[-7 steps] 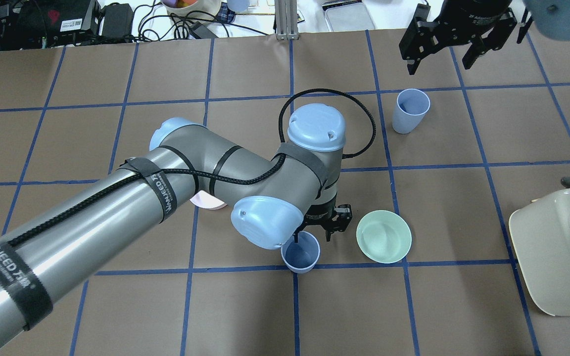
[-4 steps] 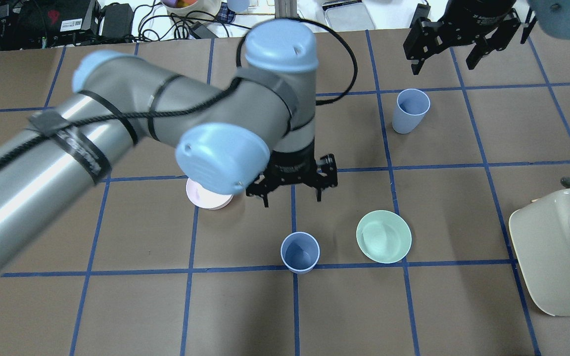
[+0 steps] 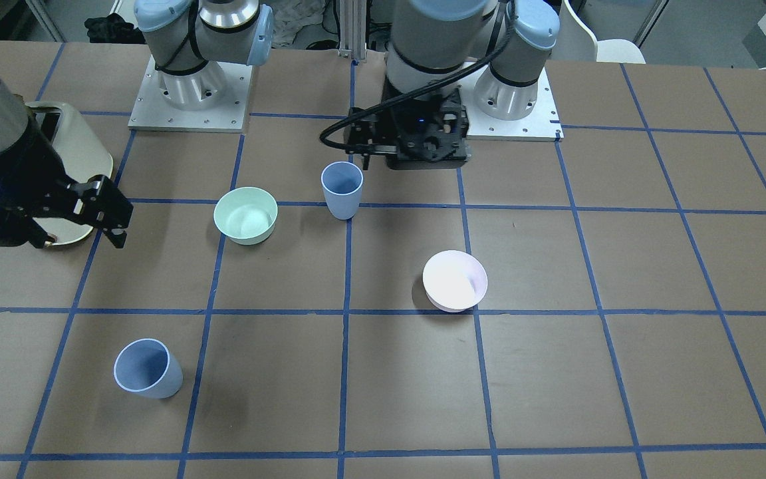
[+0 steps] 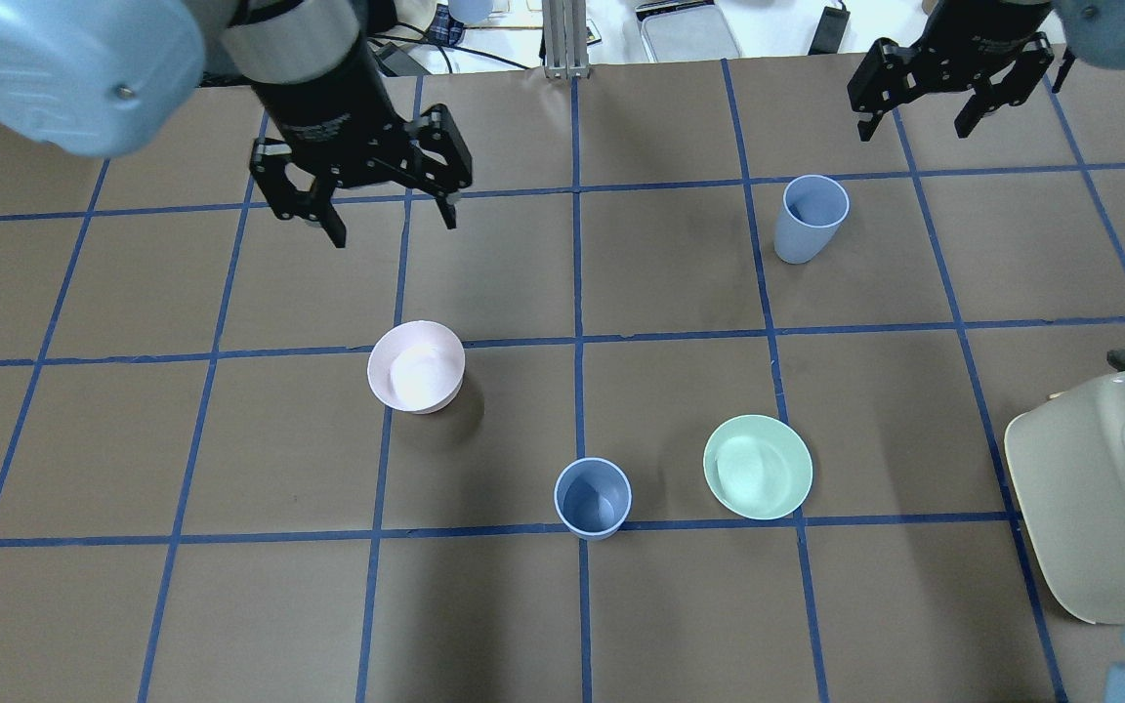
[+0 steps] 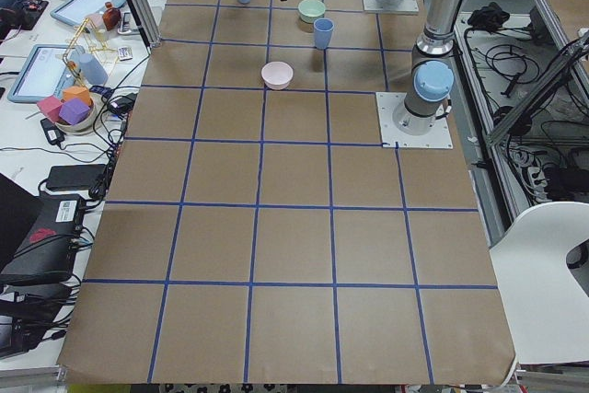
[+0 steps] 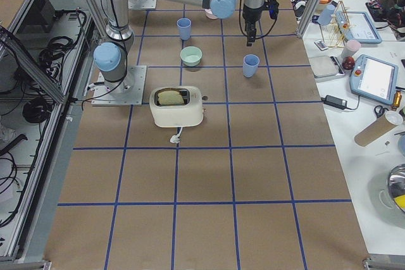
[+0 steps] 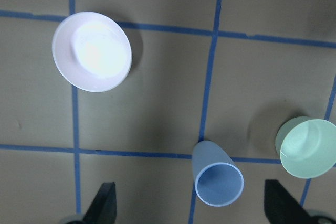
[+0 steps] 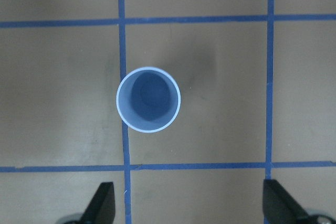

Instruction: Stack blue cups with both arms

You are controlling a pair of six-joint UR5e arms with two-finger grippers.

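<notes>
My gripper will lower the back blue cup (image 3: 149, 368), which will nest inside with its rim raised, since the near blue cup narrows below an empty opening (image 3: 342, 178).
One blue cup (image 4: 593, 498) stands upright near the table's middle front; it also shows in the front view (image 3: 342, 189) and the left wrist view (image 7: 216, 179). The other blue cup (image 4: 810, 218) stands upright at the back right, centred in the right wrist view (image 8: 148, 99) and also in the front view (image 3: 147, 377). My left gripper (image 4: 395, 230) is open and empty, high over the back left, far from both cups. My right gripper (image 4: 912, 130) is open and empty, above and just behind the back-right cup.
A mint-green bowl (image 4: 758, 467) sits right of the near cup. A pale pink bowl (image 4: 416, 366) sits left of the middle. A cream toaster (image 4: 1100, 488) stands at the right edge. Cables and clutter lie beyond the table's far edge.
My left gripper rose from the near cup and swung up and away to the back left, leaving the cup standing. My right gripper drifted slightly right.
</notes>
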